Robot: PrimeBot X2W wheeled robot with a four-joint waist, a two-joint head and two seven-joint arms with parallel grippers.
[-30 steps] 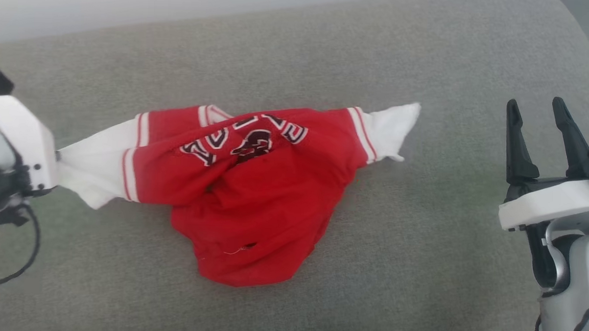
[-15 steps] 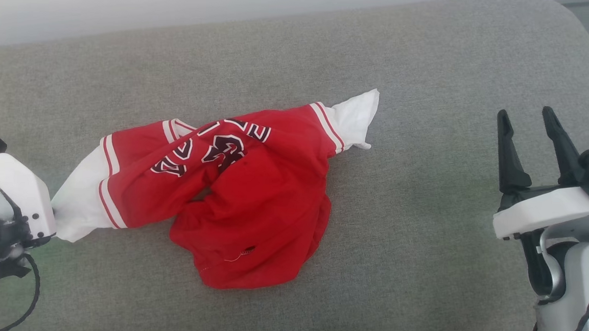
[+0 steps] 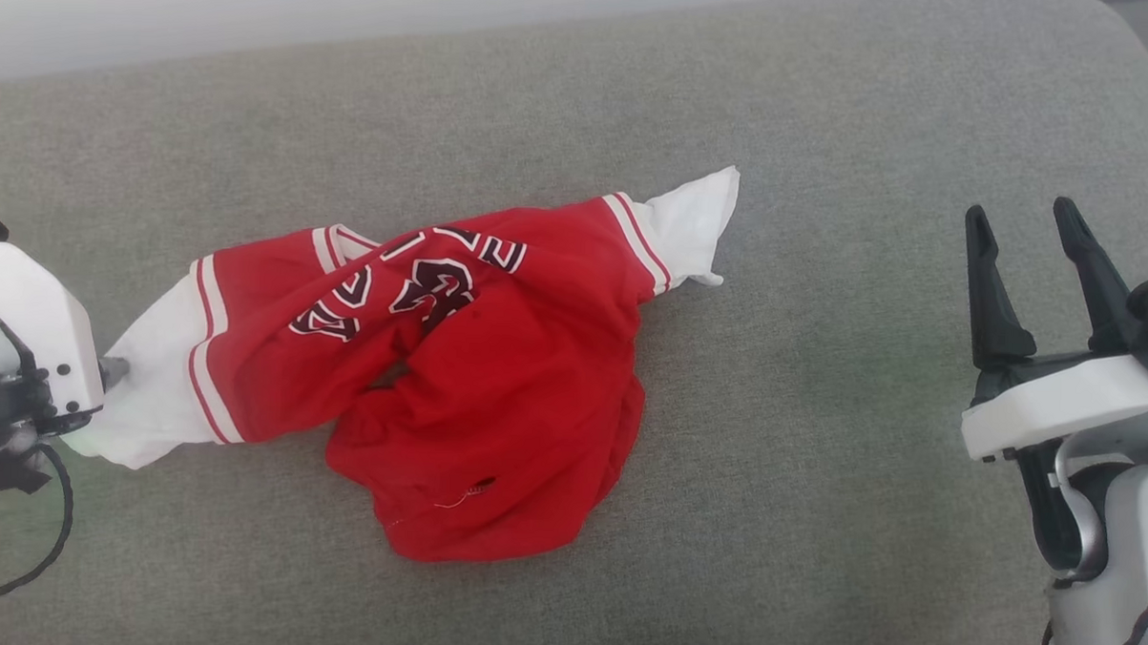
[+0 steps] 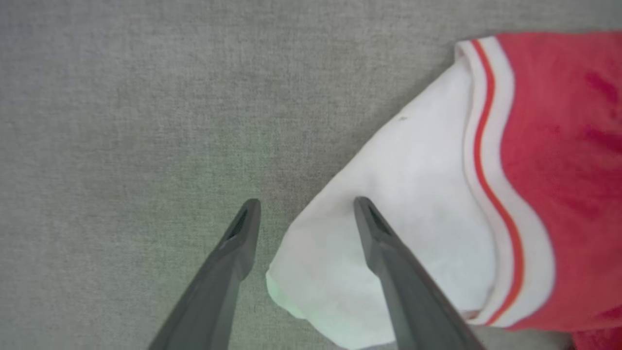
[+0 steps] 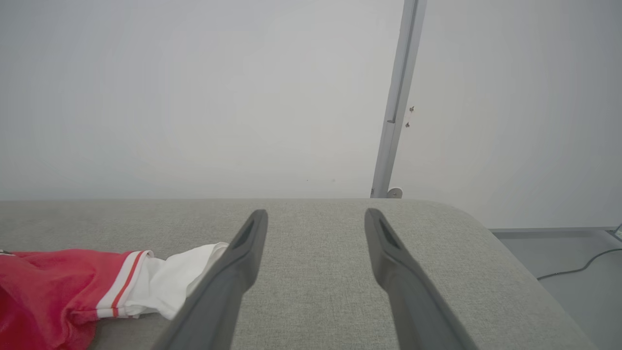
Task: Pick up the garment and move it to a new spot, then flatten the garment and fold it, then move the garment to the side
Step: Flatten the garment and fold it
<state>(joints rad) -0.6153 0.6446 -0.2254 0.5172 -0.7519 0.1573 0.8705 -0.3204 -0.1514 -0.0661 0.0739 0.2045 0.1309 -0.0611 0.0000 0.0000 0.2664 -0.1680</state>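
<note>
Loose folds (image 3: 479,485) gather below the lettering, so the bunched red body (image 3: 522,378) should open out wide when I pick the garment up by its sleeves and lay it down.
The garment (image 3: 495,396), a red jersey with white sleeves and black-and-white lettering, lies crumpled in the middle of the grey cushion. Its left white sleeve (image 3: 151,394) stretches toward my left gripper (image 3: 112,373) at the left edge. In the left wrist view that gripper (image 4: 306,206) is open, its fingers pointing down at the cushion, and the sleeve's corner (image 4: 413,194) lies slack under the right finger (image 4: 388,253). My right gripper (image 3: 1021,210) stands open at the far right, well clear of the garment's other sleeve (image 3: 692,222). The right wrist view shows that gripper (image 5: 316,214) with nothing between its fingers.
The grey upholstered surface (image 3: 819,417) curves away at its right edge. A pale wall runs behind it, with a metal post (image 5: 398,97) standing there. A dark cable (image 5: 578,270) lies on the floor to the right.
The garment has been dragged leftward by its left sleeve. That sleeve was taut toward my left gripper and now lies slack. The right gripper has held its place.
</note>
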